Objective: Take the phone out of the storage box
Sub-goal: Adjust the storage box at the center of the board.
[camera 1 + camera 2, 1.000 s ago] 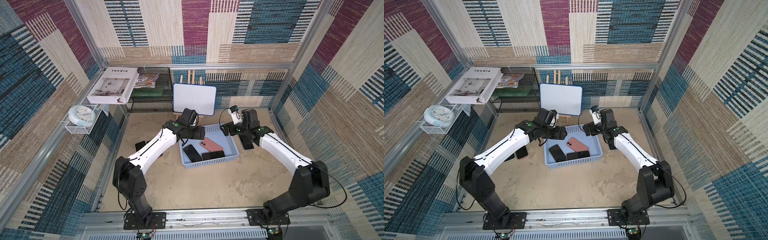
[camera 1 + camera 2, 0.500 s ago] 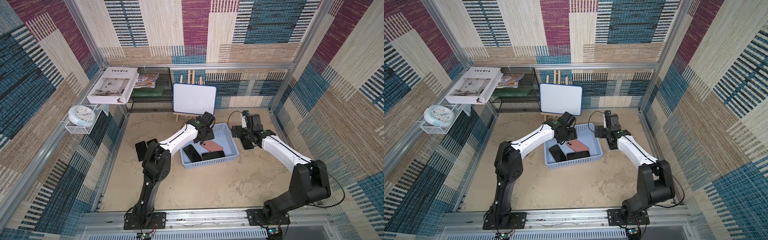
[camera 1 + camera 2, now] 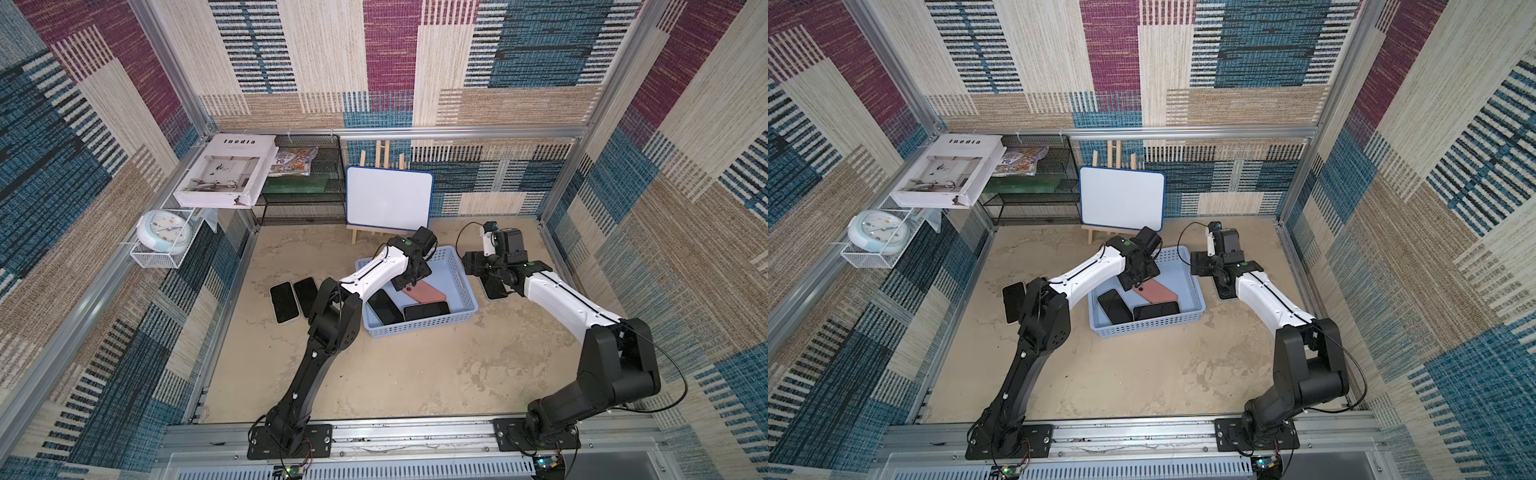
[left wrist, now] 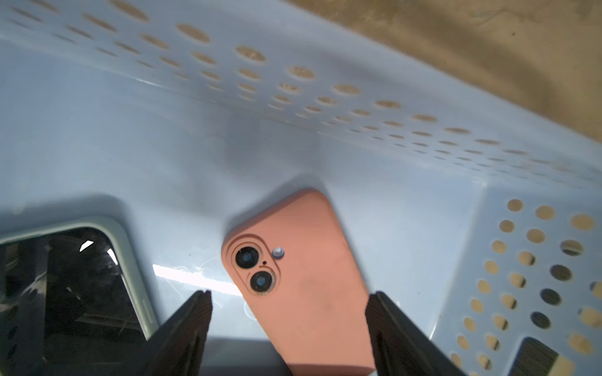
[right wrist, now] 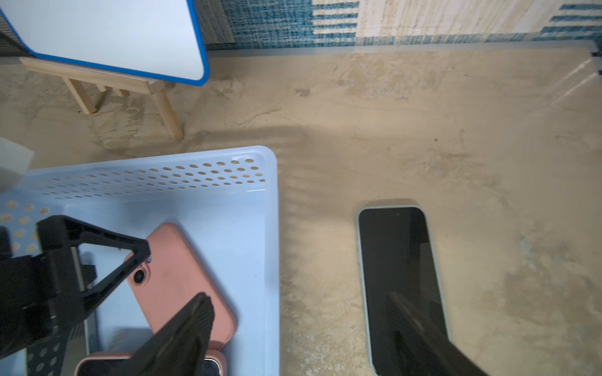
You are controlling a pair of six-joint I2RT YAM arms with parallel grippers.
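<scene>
The pink phone (image 4: 307,275) lies at an angle between my left gripper's fingers, but my left gripper can grasp it as it lies; my right gripper should next go to the storage box's rim (image 3: 472,294) to straighten the box.
The storage box (image 3: 420,326) (image 3: 1144,327) is a pale blue perforated basket in the middle of the floor. Inside lie a pink phone (image 3: 428,294) (image 4: 312,293) (image 5: 182,280), back up, and two dark-screened phones (image 3: 384,306) (image 3: 427,310). My left gripper (image 3: 409,282) (image 4: 288,306) is low inside the box, open, its fingers on either side of the pink phone near its camera end. My right gripper (image 3: 482,276) (image 5: 298,306) hangs open just outside the box's right wall, beside a black phone (image 3: 492,289) (image 5: 400,276) lying on the floor.
Two more phones (image 3: 284,301) (image 3: 306,294) lie on the floor left of the box. A whiteboard on a wooden easel (image 3: 388,199) stands behind it. A black mesh rack (image 3: 303,189) and a clock in a white wire basket (image 3: 164,227) are at the back left.
My left gripper moved right into the box and lowered over the pink phone. My right gripper drew back from the box's right edge, and its jaws narrowed a little.
</scene>
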